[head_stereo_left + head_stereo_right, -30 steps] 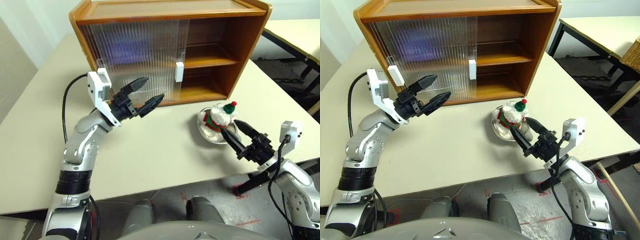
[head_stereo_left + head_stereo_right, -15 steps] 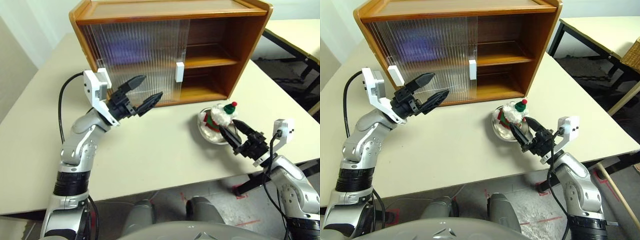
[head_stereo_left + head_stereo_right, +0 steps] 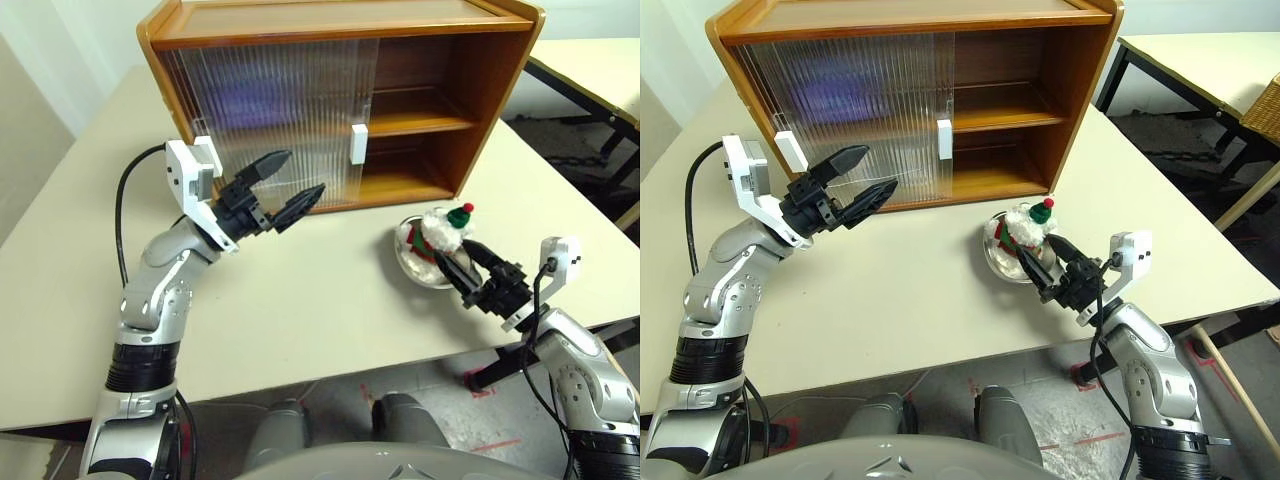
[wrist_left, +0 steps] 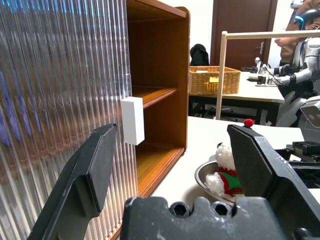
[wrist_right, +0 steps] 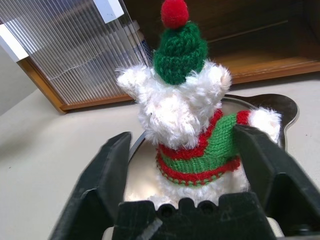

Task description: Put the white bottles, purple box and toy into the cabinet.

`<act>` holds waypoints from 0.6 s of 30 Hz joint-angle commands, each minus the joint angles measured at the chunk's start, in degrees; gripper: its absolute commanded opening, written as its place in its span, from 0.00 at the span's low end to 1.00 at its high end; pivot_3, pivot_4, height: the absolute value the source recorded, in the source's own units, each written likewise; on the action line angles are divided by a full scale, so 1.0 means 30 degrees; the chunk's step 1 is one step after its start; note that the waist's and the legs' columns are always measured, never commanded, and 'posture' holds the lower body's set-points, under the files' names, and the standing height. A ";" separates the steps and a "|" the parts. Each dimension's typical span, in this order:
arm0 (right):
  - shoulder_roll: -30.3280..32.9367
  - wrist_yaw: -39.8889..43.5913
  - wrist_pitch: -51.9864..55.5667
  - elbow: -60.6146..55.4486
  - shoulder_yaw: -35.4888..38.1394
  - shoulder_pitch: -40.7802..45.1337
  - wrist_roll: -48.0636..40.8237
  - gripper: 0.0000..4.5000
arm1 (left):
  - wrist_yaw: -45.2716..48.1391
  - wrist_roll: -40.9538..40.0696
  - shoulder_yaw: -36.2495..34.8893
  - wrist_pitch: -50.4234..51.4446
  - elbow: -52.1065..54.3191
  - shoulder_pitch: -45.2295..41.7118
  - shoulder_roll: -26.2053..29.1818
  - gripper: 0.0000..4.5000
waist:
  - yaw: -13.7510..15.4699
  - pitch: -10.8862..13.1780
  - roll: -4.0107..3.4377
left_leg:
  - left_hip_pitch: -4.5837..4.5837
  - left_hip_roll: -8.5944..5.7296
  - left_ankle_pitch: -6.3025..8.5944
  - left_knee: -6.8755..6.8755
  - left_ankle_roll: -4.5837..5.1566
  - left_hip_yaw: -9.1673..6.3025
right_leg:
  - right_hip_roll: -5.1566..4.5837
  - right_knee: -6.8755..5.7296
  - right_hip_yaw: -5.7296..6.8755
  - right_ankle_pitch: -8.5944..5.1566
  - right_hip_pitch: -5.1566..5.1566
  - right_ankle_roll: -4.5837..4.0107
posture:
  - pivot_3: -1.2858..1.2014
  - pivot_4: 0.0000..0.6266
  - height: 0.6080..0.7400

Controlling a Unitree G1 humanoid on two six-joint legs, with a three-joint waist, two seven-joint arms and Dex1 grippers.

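Observation:
The toy (image 3: 437,233) rests loosely inside the metal dish's open rim (image 3: 399,254), so the toy will come out when the robot lifts, and the dish will stay behind, empty.
The toy (image 3: 441,231), a fluffy white plush with a red-and-green band and green hat, sits in a shallow metal dish (image 3: 407,262) on the table, in front of the cabinet's (image 3: 340,20) open half. My right gripper (image 3: 457,250) is open, level with the toy, one finger on each side of its body (image 5: 185,120). My left gripper (image 3: 306,171) hangs open in front of the ribbed sliding door, near its white handle (image 4: 132,120), holding nothing. The white bottles and purple box are out of view; a purplish blur shows through the door.
The beige table (image 3: 300,300) ends just in front of the dish. A second table (image 3: 600,60) stands at the back right. The left wrist view shows a wicker basket (image 4: 215,80) on a far table and another robot (image 4: 300,65) with a person behind it.
My right gripper has crept in around the toy and its fingers have stayed wide open. The left gripper has kept still and open.

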State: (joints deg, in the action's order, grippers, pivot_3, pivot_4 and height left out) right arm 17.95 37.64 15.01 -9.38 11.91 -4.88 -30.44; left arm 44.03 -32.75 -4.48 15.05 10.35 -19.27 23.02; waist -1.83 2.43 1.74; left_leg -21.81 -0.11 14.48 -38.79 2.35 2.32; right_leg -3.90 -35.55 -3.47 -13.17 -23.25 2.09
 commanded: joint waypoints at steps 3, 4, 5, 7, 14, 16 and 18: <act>0.0073 -0.0131 -0.0082 0.0281 -0.0015 0.0420 0.0019 0.43 | -0.0039 0.0147 -0.0043 0.0023 -0.0078 -0.0073 0.0047 1.00 | -0.0006 0.0000 0.0000 | 0.0000 -0.0001 0.0000 -0.0001 0.0000 0.0000 | 0.0000 0.0000 0.0000 0.0000 0.0000 0.0000 | 0.53 0.01 1.00; 0.0092 -0.0130 -0.0078 0.0288 0.0010 0.0462 0.0012 0.34 | -0.0021 0.0164 -0.0024 -0.0007 -0.0125 -0.0106 0.0031 1.00 | -0.0009 -0.0001 0.0000 | 0.0000 -0.0001 0.0000 -0.0001 0.0000 0.0000 | 0.0000 -0.0001 -0.0001 0.0000 0.0000 0.0000 | 0.53 0.00 1.00; 0.0126 -0.0124 -0.0063 0.0264 0.0054 0.0484 -0.0010 0.27 | 0.0000 0.0177 0.0003 -0.0040 -0.0191 -0.0156 -0.0002 1.00 | -0.0011 -0.0001 0.0000 | 0.0001 -0.0001 0.0000 -0.0001 0.0000 0.0001 | 0.0001 -0.0001 0.0000 0.0000 0.0000 0.0000 | 0.53 0.00 1.00; 0.0172 -0.0109 -0.0044 0.0215 0.0111 0.0495 -0.0041 0.09 | 0.0033 0.0196 0.0035 -0.0087 -0.0283 -0.0217 -0.0044 1.00 | -0.0010 -0.0001 0.0000 | 0.0002 -0.0001 0.0000 0.0000 0.0000 0.0000 | 0.0002 -0.0003 0.0002 0.0001 0.0000 0.0001 | 0.52 0.00 1.00; 0.0522 -0.0145 0.0128 -0.0752 0.0870 0.0441 -0.0940 0.01 | 0.0334 0.0326 0.0298 -0.0346 -0.0882 -0.0590 -0.0327 1.00 | -0.0038 -0.0001 -0.0001 | 0.0000 -0.0004 -0.0001 0.0000 0.0001 0.0002 | 0.0003 -0.0002 0.0001 0.0009 0.0001 0.0018 | 0.51 0.00 1.00; 0.0675 -0.0101 0.0197 -0.1159 0.1100 0.0231 -0.1251 0.01 | 0.0451 0.0354 0.0377 -0.0443 -0.1073 -0.0735 -0.0403 1.00 | -0.0040 -0.0001 -0.0001 | 0.0000 -0.0004 -0.0001 -0.0002 0.0001 0.0002 | 0.0005 -0.0005 0.0001 0.0011 0.0000 0.0022 | 0.51 0.00 1.00; 0.0858 -0.0019 0.0346 -0.1428 0.1388 0.0260 -0.1632 0.01 | 0.0542 0.0417 0.0415 -0.0561 -0.1310 -0.0899 -0.0456 1.00 | -0.0053 -0.0001 0.0001 | 0.0000 -0.0004 -0.0001 -0.0003 0.0002 0.0002 | 0.0007 -0.0004 0.0001 0.0020 0.0002 0.0037 | 0.51 0.00 1.00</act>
State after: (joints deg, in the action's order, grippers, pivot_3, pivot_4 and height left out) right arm 20.00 37.53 15.49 -12.32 14.92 -3.80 -33.86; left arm 45.17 -32.35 -3.77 14.01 7.62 -21.01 21.74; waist -1.99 2.42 1.75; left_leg -21.82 -0.12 14.48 -38.80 2.36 2.33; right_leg -3.87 -35.56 -3.47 -13.11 -23.25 2.21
